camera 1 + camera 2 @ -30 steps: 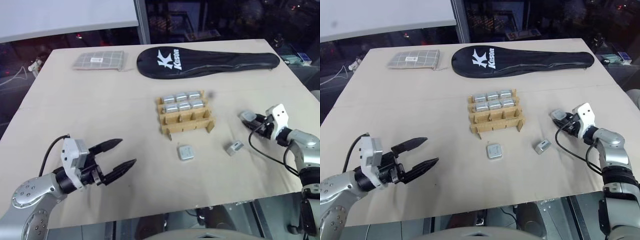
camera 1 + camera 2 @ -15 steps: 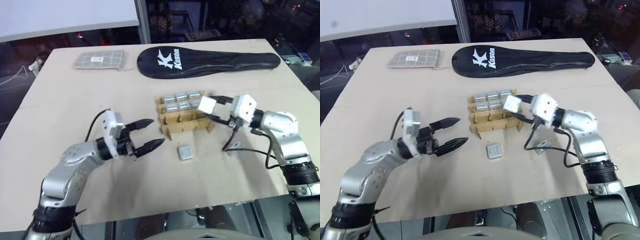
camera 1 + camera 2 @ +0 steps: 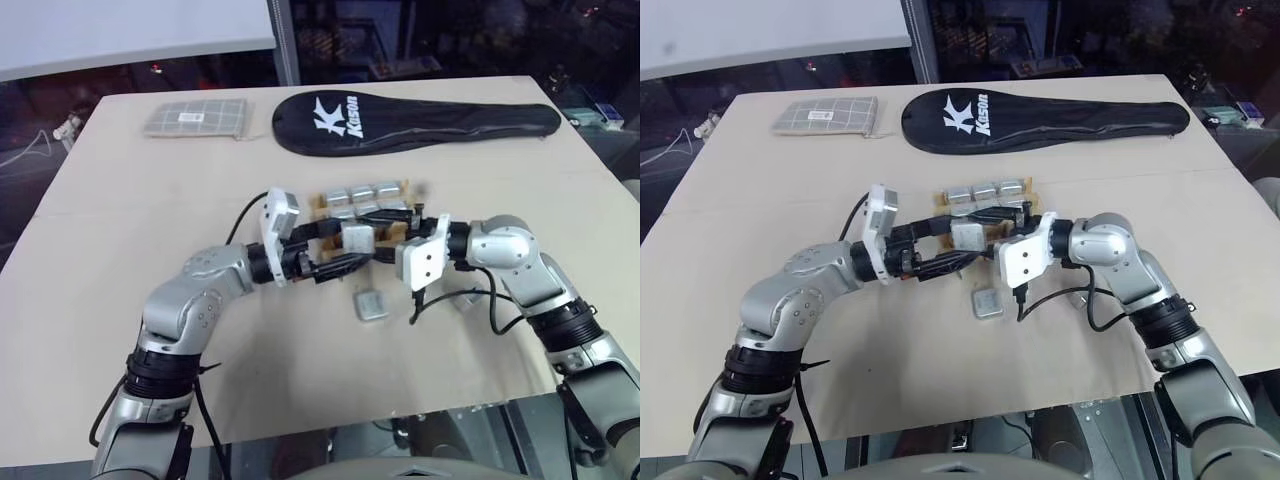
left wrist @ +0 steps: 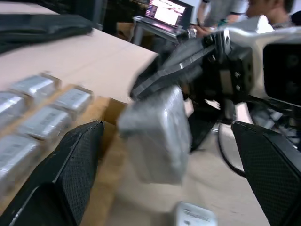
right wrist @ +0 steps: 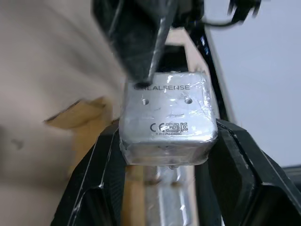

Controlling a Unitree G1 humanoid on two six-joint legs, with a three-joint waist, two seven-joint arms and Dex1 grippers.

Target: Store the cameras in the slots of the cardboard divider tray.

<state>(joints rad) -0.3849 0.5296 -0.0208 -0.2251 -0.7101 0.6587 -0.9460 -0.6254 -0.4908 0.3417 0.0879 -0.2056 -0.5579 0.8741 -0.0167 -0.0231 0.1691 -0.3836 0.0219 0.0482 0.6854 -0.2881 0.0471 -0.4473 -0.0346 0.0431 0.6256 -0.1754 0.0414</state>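
My left gripper should take the camera [image 3: 358, 238] before my right gripper backs away, because my right gripper is holding the camera and blocking the tray's front slots.
My right gripper [image 5: 167, 134] is shut on a silver-grey camera [image 5: 167, 110] and holds it just above the front of the cardboard divider tray [image 4: 107, 109]. My left gripper [image 3: 350, 243] reaches in from the left, open, with its fingers [image 4: 77, 162] wide on either side of that camera [image 4: 157, 139]; I cannot tell whether they touch it. Several cameras [image 3: 362, 194] fill the tray's back slots. Both arms hide the tray's front slots. Another camera [image 3: 369, 305] lies flat on the table in front of the tray.
A black racket cover [image 3: 415, 120] lies along the table's far side, with a flat grey checked pouch [image 3: 197, 120] to its left. The wooden table [image 3: 150, 200] has bare room on the left and right. Cables trail from both wrists.
Both arms have swung in to the table's middle. The right gripper carried its camera from right of the tray to its front, and the open left gripper came in from the left around it.
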